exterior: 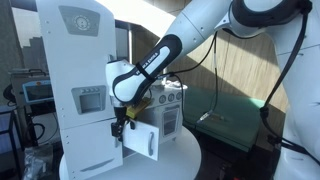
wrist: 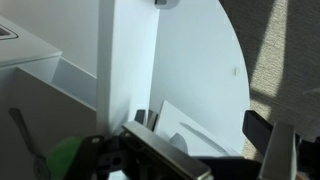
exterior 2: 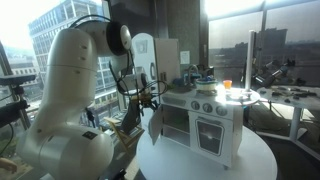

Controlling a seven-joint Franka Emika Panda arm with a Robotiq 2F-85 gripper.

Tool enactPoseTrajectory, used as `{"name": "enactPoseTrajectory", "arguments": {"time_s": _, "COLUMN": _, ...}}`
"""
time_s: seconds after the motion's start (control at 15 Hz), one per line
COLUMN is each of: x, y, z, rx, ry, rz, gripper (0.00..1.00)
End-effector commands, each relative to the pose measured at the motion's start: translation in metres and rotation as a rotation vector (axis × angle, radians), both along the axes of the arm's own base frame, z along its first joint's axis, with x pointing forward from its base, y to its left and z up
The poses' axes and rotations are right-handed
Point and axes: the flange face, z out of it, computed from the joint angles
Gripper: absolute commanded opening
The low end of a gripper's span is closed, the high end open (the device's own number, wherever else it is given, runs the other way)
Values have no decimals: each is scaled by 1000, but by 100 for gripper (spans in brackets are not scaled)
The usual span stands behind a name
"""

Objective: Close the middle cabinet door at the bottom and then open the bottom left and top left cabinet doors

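Note:
The middle cabinet door is open and my gripper is next to the door's outer side (exterior: 140, 139), so next I swing back and push the door in toward the cabinet opening (exterior 2: 176, 120).
A white toy kitchen stands on a round white table (exterior: 185, 155) and shows in both exterior views (exterior: 168, 105) (exterior 2: 205, 115). One of its lower cabinet doors (exterior: 141, 140) stands swung open toward the table edge; it also shows in an exterior view (exterior 2: 157, 122). My gripper (exterior: 119, 127) hangs at the open door's top edge near the hinge, also visible in an exterior view (exterior 2: 150, 102). In the wrist view my gripper (wrist: 203, 125) is open, its two dark fingers wide apart, with the white door panel (wrist: 195, 135) to the left of the gap between them. I cannot tell if a finger touches it.
A tall white toy fridge (exterior: 75, 80) stands close to my arm and hides part of the kitchen. An orange cup (exterior 2: 227, 85) and small items sit on the kitchen counter. Desks and windows lie behind (exterior 2: 285, 95).

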Motion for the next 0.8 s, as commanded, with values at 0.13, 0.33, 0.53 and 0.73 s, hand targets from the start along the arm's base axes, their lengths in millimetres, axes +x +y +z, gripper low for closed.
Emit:
{"name": "enactPoseTrajectory", "arguments": {"time_s": 0.13, "x": 8, "y": -41, "z": -2, "rx": -67, "ry": -3, "rz": -145, "gripper": 100}}
{"name": "enactPoseTrajectory", "arguments": {"time_s": 0.33, "x": 15, "y": -59, "z": 8, "rx": -39, "ry": -90, "rz": -194, "gripper": 100}}
{"name": "enactPoseTrajectory", "arguments": {"time_s": 0.53, "x": 12, "y": -81, "z": 14, "rx": -17, "ry": -170, "rz": -111, "gripper": 100}}
{"name": "enactPoseTrajectory", "arguments": {"time_s": 0.73, "x": 7, "y": -102, "z": 17, "rx": -7, "ry": -236, "rz": -48, "gripper": 100}}
